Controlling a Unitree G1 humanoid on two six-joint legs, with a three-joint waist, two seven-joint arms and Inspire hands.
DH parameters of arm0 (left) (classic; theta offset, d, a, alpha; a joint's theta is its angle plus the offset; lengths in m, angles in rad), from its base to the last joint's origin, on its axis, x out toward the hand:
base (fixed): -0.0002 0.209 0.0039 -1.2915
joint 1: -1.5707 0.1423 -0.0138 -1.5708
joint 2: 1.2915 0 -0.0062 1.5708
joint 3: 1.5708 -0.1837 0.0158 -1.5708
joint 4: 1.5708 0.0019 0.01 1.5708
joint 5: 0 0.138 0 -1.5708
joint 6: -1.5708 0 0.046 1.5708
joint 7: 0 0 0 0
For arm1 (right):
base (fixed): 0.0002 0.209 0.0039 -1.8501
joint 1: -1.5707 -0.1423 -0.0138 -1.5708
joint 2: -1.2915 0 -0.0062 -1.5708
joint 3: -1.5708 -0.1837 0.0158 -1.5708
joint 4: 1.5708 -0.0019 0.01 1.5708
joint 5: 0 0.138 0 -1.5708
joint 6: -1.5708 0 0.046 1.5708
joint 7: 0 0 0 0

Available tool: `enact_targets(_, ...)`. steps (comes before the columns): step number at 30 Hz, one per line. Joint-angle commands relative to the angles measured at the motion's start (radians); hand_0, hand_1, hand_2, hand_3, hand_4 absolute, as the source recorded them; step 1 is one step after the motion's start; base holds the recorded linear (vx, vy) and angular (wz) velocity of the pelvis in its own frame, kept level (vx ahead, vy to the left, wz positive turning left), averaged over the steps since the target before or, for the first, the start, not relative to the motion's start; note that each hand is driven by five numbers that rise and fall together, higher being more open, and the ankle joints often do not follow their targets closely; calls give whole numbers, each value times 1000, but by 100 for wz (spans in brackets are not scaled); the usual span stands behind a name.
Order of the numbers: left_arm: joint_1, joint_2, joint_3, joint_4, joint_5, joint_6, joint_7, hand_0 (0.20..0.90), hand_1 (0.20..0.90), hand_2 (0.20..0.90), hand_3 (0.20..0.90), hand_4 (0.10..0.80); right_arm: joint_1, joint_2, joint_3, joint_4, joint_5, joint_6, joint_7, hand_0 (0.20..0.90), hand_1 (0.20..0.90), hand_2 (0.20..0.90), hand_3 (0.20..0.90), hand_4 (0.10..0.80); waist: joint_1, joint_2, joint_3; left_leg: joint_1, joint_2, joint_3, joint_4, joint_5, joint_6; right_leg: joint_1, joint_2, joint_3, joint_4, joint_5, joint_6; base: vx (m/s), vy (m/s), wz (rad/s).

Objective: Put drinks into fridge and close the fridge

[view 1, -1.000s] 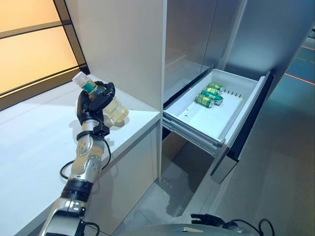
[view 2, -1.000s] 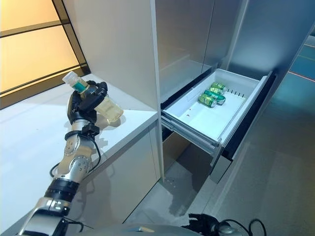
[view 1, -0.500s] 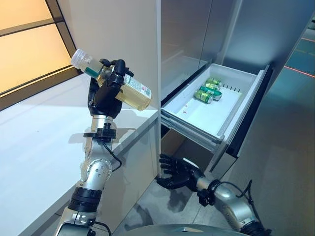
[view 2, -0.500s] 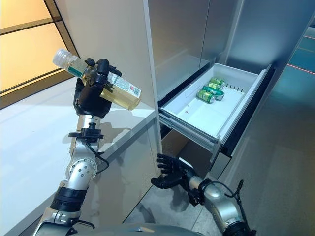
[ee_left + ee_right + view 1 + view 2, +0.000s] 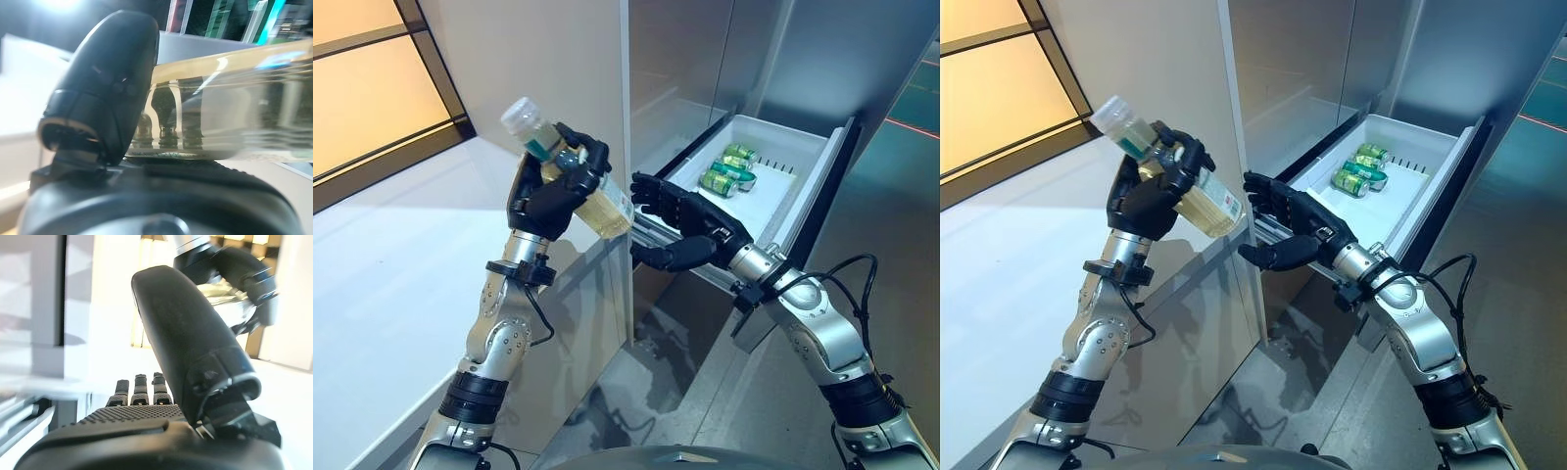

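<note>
The clear bottle should stay in place instead of rolling when I lay it in the drawer, because it has a squared, flat-sided lower body.
My left hand is shut on a clear bottle of pale yellow drink with a white cap, held tilted above the white counter's right edge. The bottle also shows in the left wrist view past my thumb. My right hand is open, fingers spread, just right of the bottle's base and close to it. In the right wrist view my thumb stands before the left hand. The white fridge drawer stands pulled open behind, with green cans lying at its far end.
A tall white panel rises at the counter's right end beside the grey fridge front. A dark-framed orange window runs along the counter's back. Grey floor lies right of the drawer.
My left hand has carried the bottle right, toward the drawer. My right hand has risen from low by the floor to just beside the bottle's base.
</note>
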Motion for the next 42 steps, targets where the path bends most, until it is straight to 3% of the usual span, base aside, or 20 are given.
enact_targets(1,-192,58,-24,-150,85,-95,-56,300,300,300,200,100,-111,4,12,-107,132,-31,2,900,900,900,900,800,3,-38,-75,-10,-44,60,2,-48,39,27,5,96,30,-35,40,0,0,0)
enact_targets(8,-264,124,-111,-143,252,-146,14,300,300,300,200,100,-165,-25,108,-103,243,73,92,900,900,900,900,800,6,-45,-77,-4,-43,63,2,-53,37,37,5,90,25,-40,43,0,0,0)
enact_targets(12,-292,157,-136,-133,296,-174,46,300,300,300,200,100,-191,-44,139,-98,299,87,95,900,900,900,900,800,8,-48,-80,-5,-43,63,2,-51,36,38,5,89,25,-41,42,0,0,0)
enact_targets(23,-306,201,-183,-109,343,-151,101,300,300,300,200,100,-239,-58,172,-124,355,60,79,900,900,900,900,800,9,-49,-80,-6,-41,70,2,-48,36,37,7,91,24,-37,44,0,0,0)
enact_targets(32,-266,185,-177,-77,310,-155,102,300,300,300,200,100,-238,-52,145,-126,414,37,37,900,900,900,900,800,7,-50,-81,-7,-38,78,2,-46,36,34,7,93,23,-34,45,0,0,0)
enact_targets(33,-265,177,-180,-76,315,-154,104,300,300,300,200,100,-238,-46,144,-122,432,44,32,688,688,688,653,553,6,-50,-80,-7,-37,79,2,-45,36,34,8,94,22,-33,45,0,0,0)
enact_targets(34,-265,171,-183,-76,321,-154,105,300,300,300,200,100,-236,-40,144,-120,450,51,25,594,594,594,543,443,6,-50,-80,-7,-37,79,2,-45,36,34,8,94,21,-33,45,15,-1,-4)
enact_targets(35,-263,162,-187,-74,332,-154,104,300,300,300,200,100,-230,-27,144,-114,466,56,15,401,401,401,318,218,6,-50,-79,-7,-37,78,2,-45,36,35,8,93,21,-33,45,18,-4,-4)
enact_targets(36,-261,159,-189,-73,333,-152,103,300,300,300,200,100,-226,-18,145,-110,471,58,10,300,300,300,200,100,7,-50,-79,-6,-36,78,2,-45,36,35,8,92,20,-33,45,0,0,0)
enact_targets(42,-258,150,-198,-69,339,-144,108,300,300,300,200,100,-214,7,148,-97,485,63,-24,300,300,300,200,100,8,-50,-79,-7,-34,82,2,-45,35,35,7,86,20,-33,46,0,0,0)
